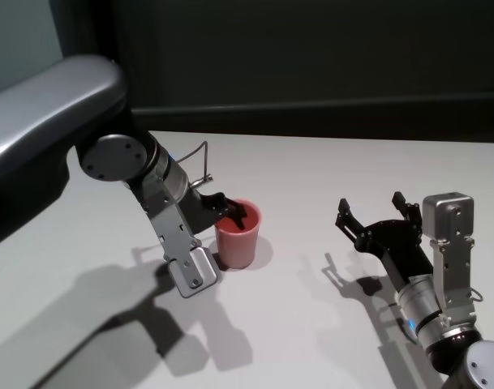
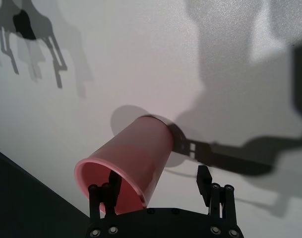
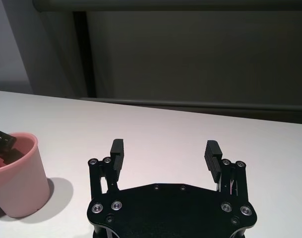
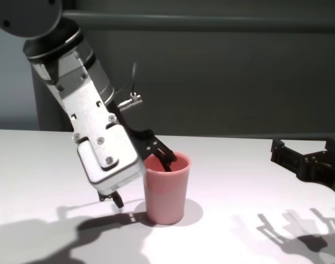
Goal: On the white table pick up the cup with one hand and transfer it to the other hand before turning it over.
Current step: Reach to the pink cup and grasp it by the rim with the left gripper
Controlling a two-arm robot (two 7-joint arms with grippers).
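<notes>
My left gripper's fingers [image 4: 163, 156] are at a slant around the upright cup's side, so the cup [image 4: 167, 192] will tilt toward them when I close them.
The salmon-pink cup [image 1: 237, 235] stands upright on the white table [image 1: 311, 170], left of centre. My left gripper [image 1: 224, 222] reaches down onto it from the left and is open. One finger [image 2: 111, 186] dips inside the cup [image 2: 136, 148] at its rim; the other finger [image 2: 204, 178] is outside, so the near wall sits between the jaws without being pinched. The chest view shows the same: a finger inside the cup [image 4: 166, 190]. My right gripper [image 1: 376, 212] hovers open and empty over the right side of the table, well apart from the cup [image 3: 17, 183].
A dark wall with a ledge [image 1: 311, 109] runs behind the table's far edge. Arm shadows fall across the near tabletop. My bulky left upper arm [image 1: 44, 113] fills the upper left of the head view.
</notes>
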